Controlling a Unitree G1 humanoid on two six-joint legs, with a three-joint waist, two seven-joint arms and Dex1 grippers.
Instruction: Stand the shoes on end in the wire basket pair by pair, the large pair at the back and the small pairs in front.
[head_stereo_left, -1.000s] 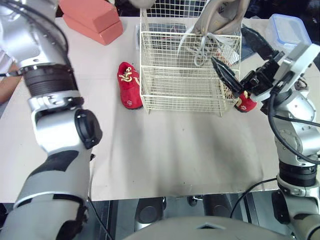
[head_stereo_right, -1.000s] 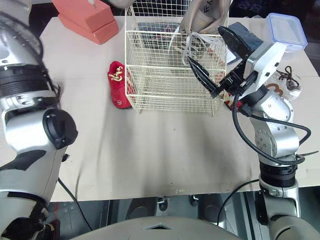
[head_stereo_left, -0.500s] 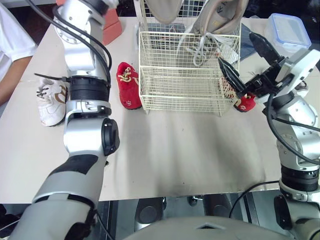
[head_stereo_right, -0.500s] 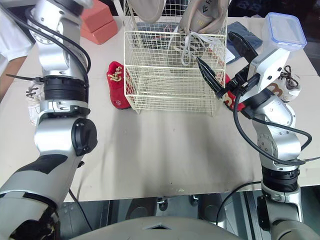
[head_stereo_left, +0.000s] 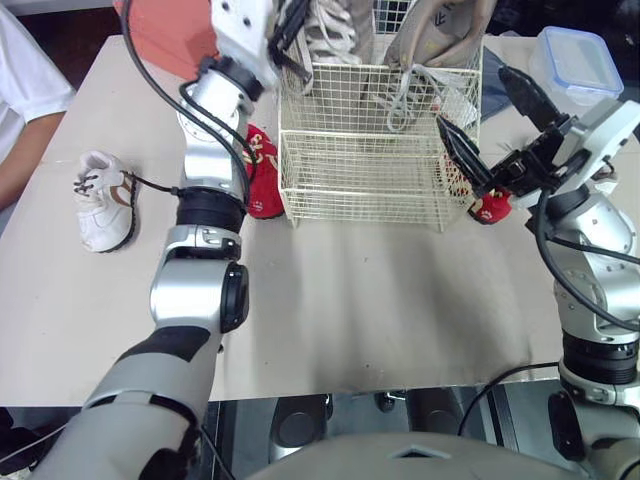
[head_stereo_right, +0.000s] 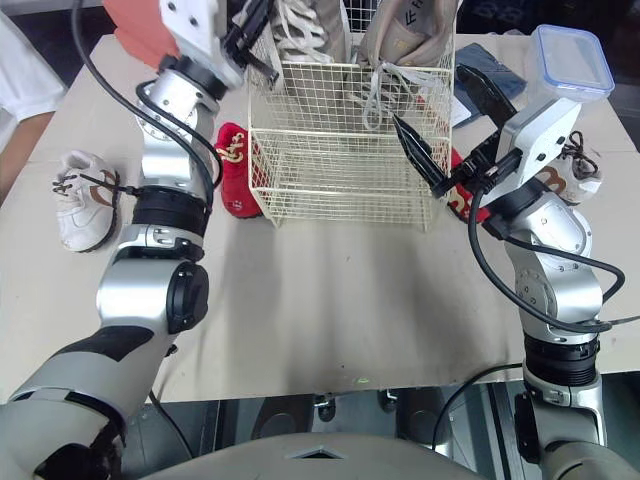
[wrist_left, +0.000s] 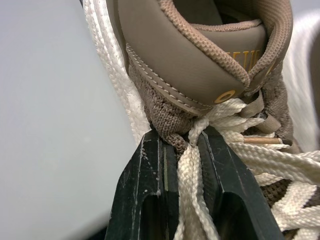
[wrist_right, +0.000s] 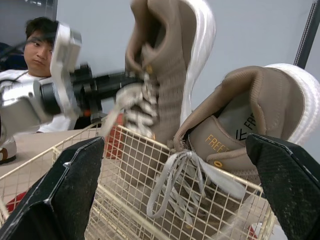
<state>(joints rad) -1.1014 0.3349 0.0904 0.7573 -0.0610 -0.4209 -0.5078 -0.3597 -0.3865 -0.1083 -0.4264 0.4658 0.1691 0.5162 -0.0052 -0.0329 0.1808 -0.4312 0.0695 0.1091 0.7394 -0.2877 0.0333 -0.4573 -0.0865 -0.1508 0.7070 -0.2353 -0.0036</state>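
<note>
A wire side rises behind the basket's empty front section, so I expect the red shoe to stay propped on end when I lower it there.
A cream wire basket stands at the middle of the table. One large tan shoe stands on end in its back right. My left gripper is shut on a lace and the knit side of the second tan shoe, which hangs upright with its lower end in the basket's back left. My right gripper is open beside the basket's right side, holding nothing. One red shoe lies left of the basket, another red shoe right of it. A small white shoe lies far left, another white shoe far right.
A salmon box sits at the back left. A lidded plastic container and a dark blue cloth lie at the back right. A person's white sleeve is at the table's left edge.
My left arm has swung in and lowered the second tan shoe into the basket's back left. My right gripper has held its place beside the basket over the last half second.
</note>
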